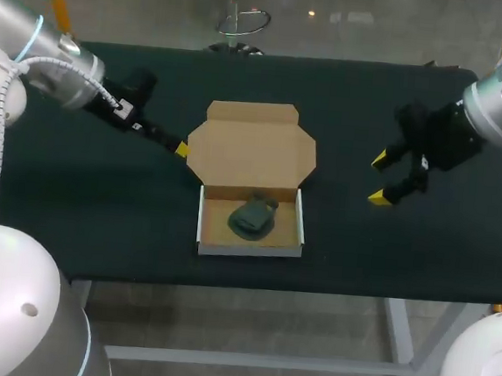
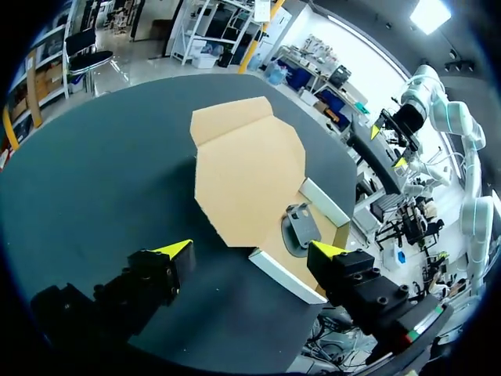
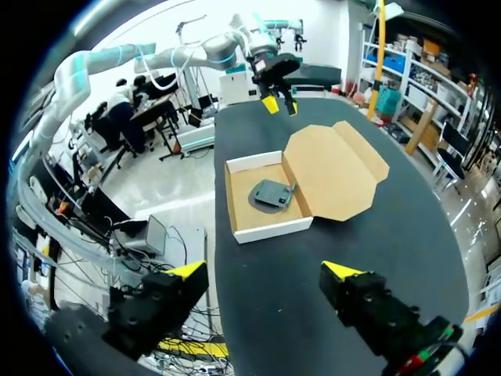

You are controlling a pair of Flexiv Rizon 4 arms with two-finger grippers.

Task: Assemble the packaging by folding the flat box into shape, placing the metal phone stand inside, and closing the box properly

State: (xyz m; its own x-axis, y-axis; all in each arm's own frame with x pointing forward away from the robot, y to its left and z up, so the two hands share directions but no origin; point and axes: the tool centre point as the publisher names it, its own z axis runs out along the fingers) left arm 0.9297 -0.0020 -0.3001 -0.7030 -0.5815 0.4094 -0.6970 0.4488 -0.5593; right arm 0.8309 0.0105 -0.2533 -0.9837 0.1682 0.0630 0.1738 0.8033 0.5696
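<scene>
My right gripper will make the lid's flap [image 1: 253, 112] fold forward and stay bent when it pushes the flap, because a crease [image 1: 251, 122] runs across the lid's far end.
The cardboard box [image 1: 249, 241] sits folded into a shallow tray near the table's front middle, its lid [image 1: 250, 148] lying flat and open behind it. The dark metal phone stand [image 1: 254, 217] rests inside the tray, also visible in the wrist views [image 2: 300, 227] [image 3: 273, 193]. My left gripper [image 1: 182, 149] is open, low at the lid's left edge; its view shows the lid [image 2: 246, 176] ahead between the fingers [image 2: 249, 252]. My right gripper [image 1: 379, 178] hangs open to the right of the box, well clear; the box [image 3: 268, 202] lies ahead of it [image 3: 264, 274].
The dark table [image 1: 74, 199] has bare room to the left and right of the box. The front edge runs just below the tray. My left arm's gripper [image 3: 276, 102] shows beyond the box in the right wrist view.
</scene>
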